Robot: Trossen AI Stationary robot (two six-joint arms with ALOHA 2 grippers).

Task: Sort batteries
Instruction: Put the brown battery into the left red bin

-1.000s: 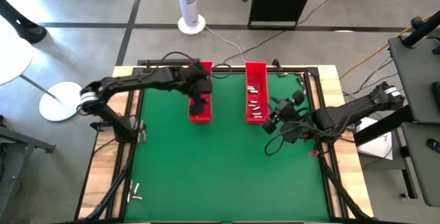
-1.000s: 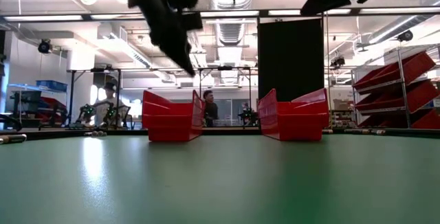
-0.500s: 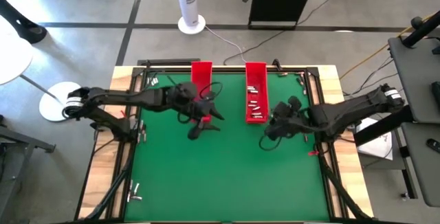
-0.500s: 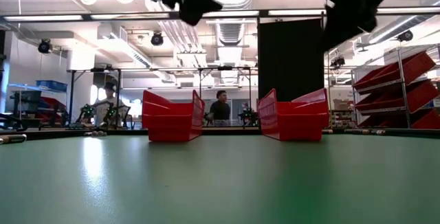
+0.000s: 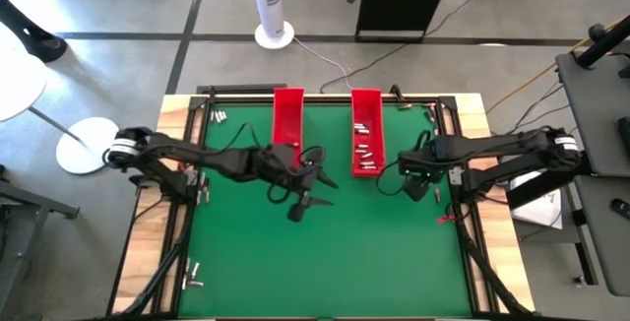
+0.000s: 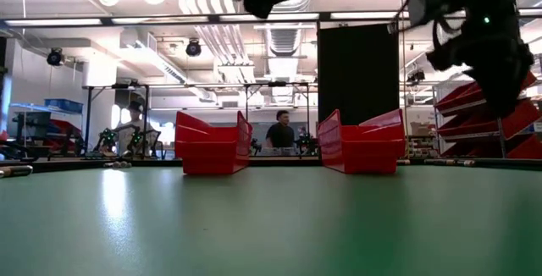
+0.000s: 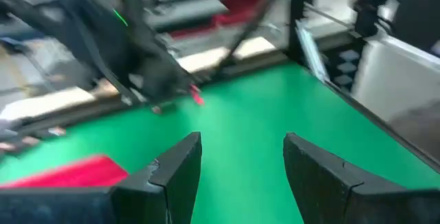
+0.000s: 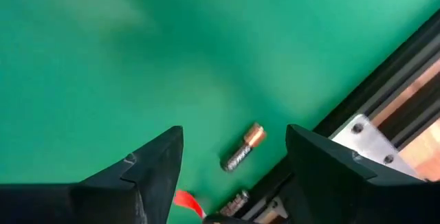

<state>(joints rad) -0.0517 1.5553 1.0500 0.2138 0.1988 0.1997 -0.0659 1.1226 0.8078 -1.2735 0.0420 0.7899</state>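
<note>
My right gripper is lowering. The battery with the copper end point(image 8: 243, 148) lies clear of the black frame rail, so I should continue until my fingers straddle that end.
Two long red trays stand at the mat's far side, the left tray point(image 5: 287, 114) and the right tray point(image 5: 367, 109). Small silvery batteries point(image 5: 363, 151) lie in the right tray. My left gripper point(image 5: 303, 203) hovers open over the green mat, just near of the left tray. My right gripper point(image 5: 413, 185) hangs open to the right of the right tray. Its wrist view shows a loose battery point(image 8: 244, 148) with a copper end lying on the mat below the open fingers, and another battery point(image 8: 234, 200) against the black frame rail.
More loose batteries lie on the mat at the far left corner point(image 5: 218, 116), the near left edge point(image 5: 193, 280) and the far right corner point(image 5: 431, 114). A black frame rail point(image 5: 458, 173) borders the mat. A person point(image 6: 280, 134) stands in the room behind the table.
My left gripper has drawn away from above the left tray, moving toward the near edge and somewhat right, out over the bare mat. My right gripper has swung toward the table's right edge, turned about and come lower.
</note>
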